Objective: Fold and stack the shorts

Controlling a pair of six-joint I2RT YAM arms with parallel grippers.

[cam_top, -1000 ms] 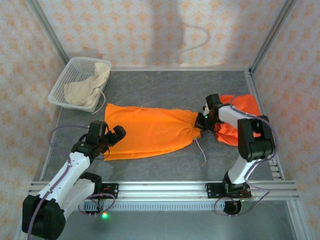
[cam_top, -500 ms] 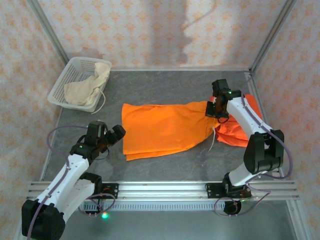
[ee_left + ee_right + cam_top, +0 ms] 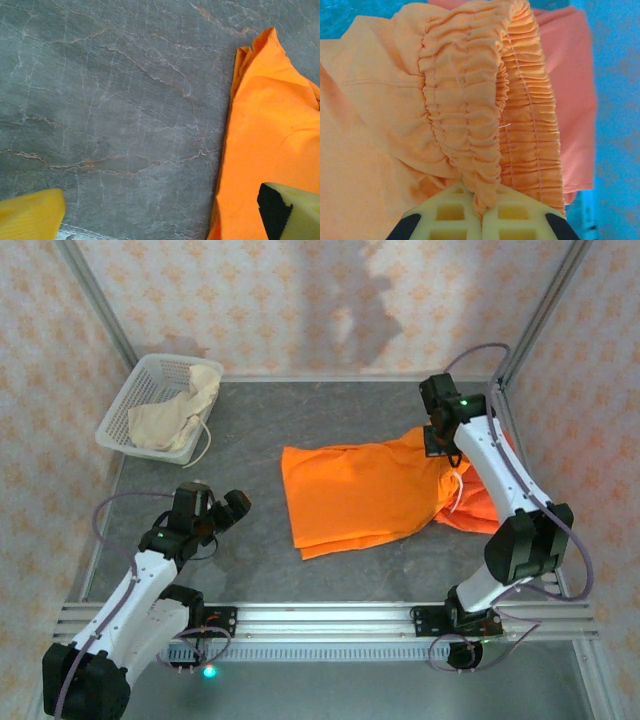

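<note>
I should keep folding the orange shorts' waistband over with my right gripper, which holds it, until it nears their hem (image 3: 294, 505), as their legs (image 3: 350, 492) lie flat.
One pair of orange shorts (image 3: 360, 495) lies spread right of the table's middle. Its gathered waistband (image 3: 465, 100) is lifted and pinched in my right gripper (image 3: 440, 440), which is shut on it (image 3: 482, 210). Under its right end lies a second orange pair (image 3: 480, 512), partly covered; in the right wrist view this pair (image 3: 575, 75) shows beyond the waistband. The cream shorts (image 3: 175, 415) are bunched in the basket. My left gripper (image 3: 235, 508) hovers open over bare table, left of the orange shorts' hem (image 3: 270, 140), nothing between its fingers (image 3: 30, 215).
The white mesh basket (image 3: 130, 400) stands at the back left corner. A drawstring (image 3: 458, 490) dangles from the held waistband. Frame posts and patterned walls close in the grey table (image 3: 300, 410); an aluminium rail (image 3: 320, 615) runs along its near edge.
My right gripper has dragged the orange shorts right and toward the back, its waistband now over the second orange pair. The left arm has stayed in place.
</note>
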